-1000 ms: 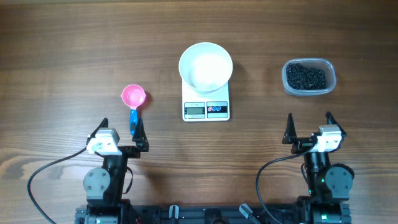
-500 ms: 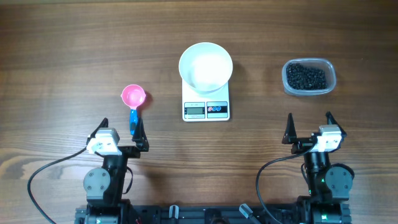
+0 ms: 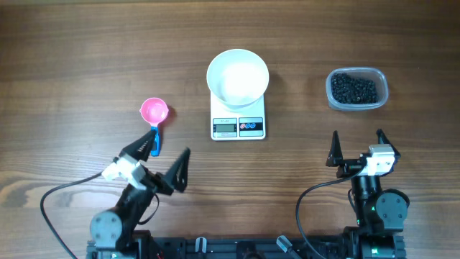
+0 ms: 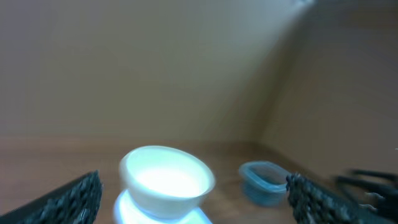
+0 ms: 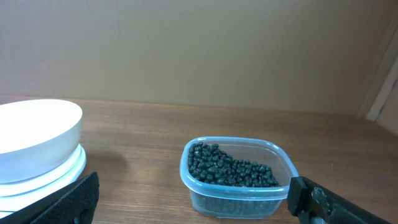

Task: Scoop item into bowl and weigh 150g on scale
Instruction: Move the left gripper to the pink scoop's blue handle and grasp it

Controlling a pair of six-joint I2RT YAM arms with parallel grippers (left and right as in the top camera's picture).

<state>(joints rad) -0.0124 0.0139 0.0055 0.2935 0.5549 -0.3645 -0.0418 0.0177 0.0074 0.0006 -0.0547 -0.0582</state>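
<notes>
My left gripper needs to swing around and take the scoop's blue handle (image 3: 155, 141) from the side away from the scale, as it points at the white bowl (image 3: 238, 77).
The white bowl (image 3: 238, 78) sits on the white scale (image 3: 238, 126) at the table's middle. The item, small black beans (image 3: 353, 88), fills a clear tub (image 3: 378, 99) to the right. A pink scoop (image 3: 154, 111) with a blue handle lies left of the scale. My left gripper (image 3: 162, 160) is open and empty, angled toward the scale, just below the scoop's handle. My right gripper (image 3: 357, 147) is open and empty, below the tub. The blurred left wrist view shows the bowl (image 4: 166, 180) and tub (image 4: 264, 182) ahead. The right wrist view shows the beans (image 5: 230, 169) between the open fingers.
Wood tabletop (image 3: 72, 57) surrounds everything. In the right wrist view the bowl (image 5: 37, 130) and scale (image 5: 50, 177) stand left of the tub (image 5: 236, 199). A brown wall rises behind the table. Black cables trail from both arm bases at the near edge.
My left arm has swung and turned to the right, so its open fingers now point diagonally toward the scale. The right arm and all objects have stayed put.
</notes>
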